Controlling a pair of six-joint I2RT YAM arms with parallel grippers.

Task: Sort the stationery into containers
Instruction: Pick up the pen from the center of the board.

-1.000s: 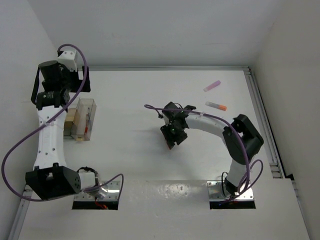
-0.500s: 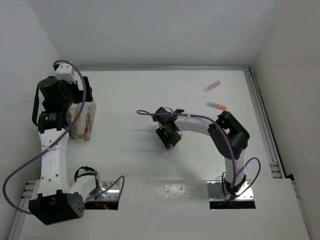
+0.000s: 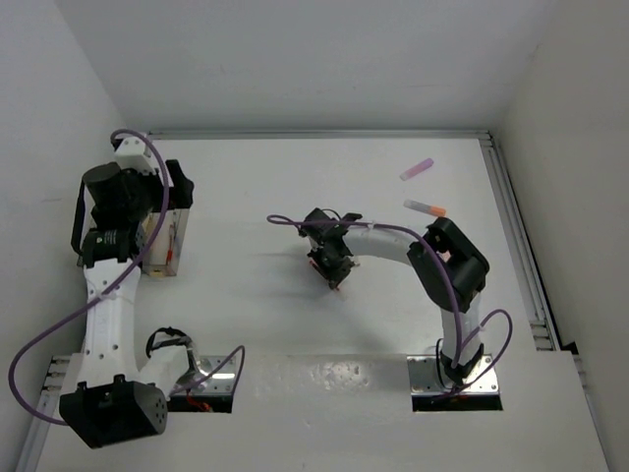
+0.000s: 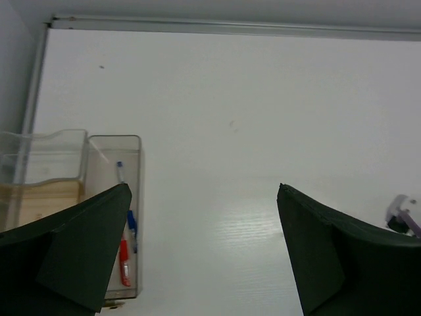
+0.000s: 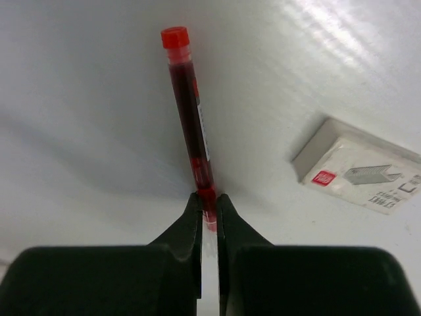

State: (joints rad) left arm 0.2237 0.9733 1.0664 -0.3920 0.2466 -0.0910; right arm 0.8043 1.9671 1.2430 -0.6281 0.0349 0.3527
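Note:
The bin of pens (image 3: 173, 254) stands beside my left gripper, far from my right gripper, so I should hand the red pen's loose end (image 5: 179, 52) to my left gripper.
My right gripper (image 5: 209, 209) is shut on the near end of a red pen (image 5: 187, 112), which points away from it along the white table. A whitish box of staples (image 5: 358, 168) lies just to the pen's right. From above, the right gripper (image 3: 334, 267) sits mid-table. My left gripper (image 4: 204, 250) hangs open with nothing between its fingers, beside the clear containers (image 4: 113, 141); a blue pen (image 4: 131, 224) and a red pen (image 4: 124, 263) lie in the right bin. A pink marker (image 3: 417, 169) lies at the far right.
A whitish pen with an orange end (image 3: 425, 207) lies near the pink marker. The left bin (image 4: 43, 197) holds something tan. The containers (image 3: 165, 246) stand at the table's left side, under the left arm. A metal rail (image 3: 516, 236) runs along the right edge.
The right gripper has closed from half open onto the red pen's end. The left arm has shifted a little to the right over the containers, still open.

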